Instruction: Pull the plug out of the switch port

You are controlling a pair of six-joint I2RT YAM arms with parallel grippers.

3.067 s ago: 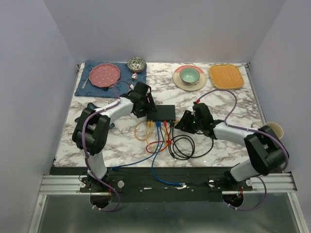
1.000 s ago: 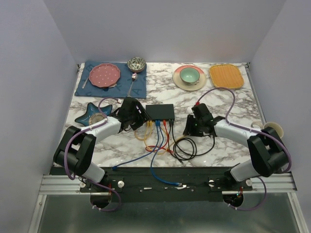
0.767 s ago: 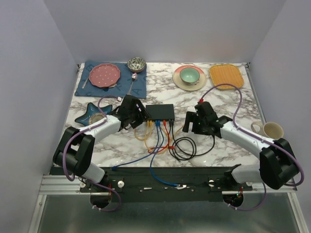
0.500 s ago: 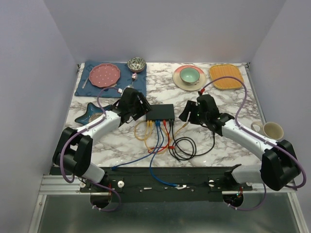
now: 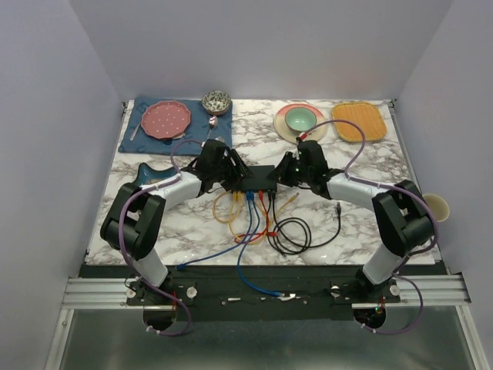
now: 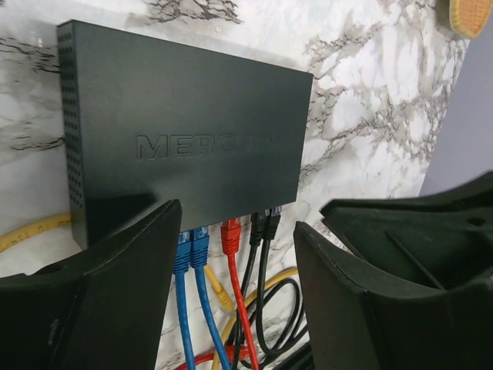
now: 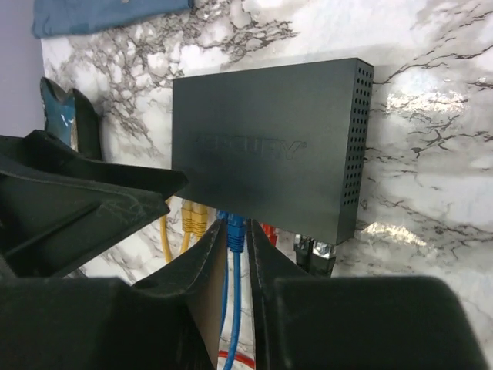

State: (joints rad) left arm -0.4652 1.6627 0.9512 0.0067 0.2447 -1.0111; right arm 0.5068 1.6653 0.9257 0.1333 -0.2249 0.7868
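The blue plug (image 7: 236, 233) is under my right gripper's fingers, too closely set to straddle a plug, so they should open and come low around the outer black plug (image 7: 322, 258).
The switch (image 5: 259, 179) (image 6: 185, 131) (image 7: 266, 150) lies flat mid-table, its port row facing the near edge. Several plugs sit in it: yellow (image 7: 189, 220), blue (image 6: 191, 248) (image 7: 236, 230), red (image 6: 231, 235) and black (image 6: 263, 224). My left gripper (image 5: 229, 173) (image 6: 235, 220) hovers at the switch's left end, open wide, with nothing between its fingers (image 6: 123, 285). My right gripper (image 5: 290, 171) (image 7: 237, 237) hovers at the right end. Its fingers (image 7: 206, 266) stand a narrow slit apart, and a blue plug shows through that slit. Seen from the top camera, this gripper is away from the plugs.
Loose cables (image 5: 286, 231) coil in front of the switch. A blue star dish (image 5: 149, 176) lies partly under my left arm. At the back stand a pink plate (image 5: 166, 119) on a blue cloth, a patterned bowl (image 5: 217, 101), a green bowl (image 5: 300, 119) and an orange mat (image 5: 358, 122). A mug (image 5: 436, 205) sits far right.
Both grippers have moved away from the near edge and inward, to the two ends of the switch. The right jaws opened partway, then narrowed to a slit. The left jaws stay wide.
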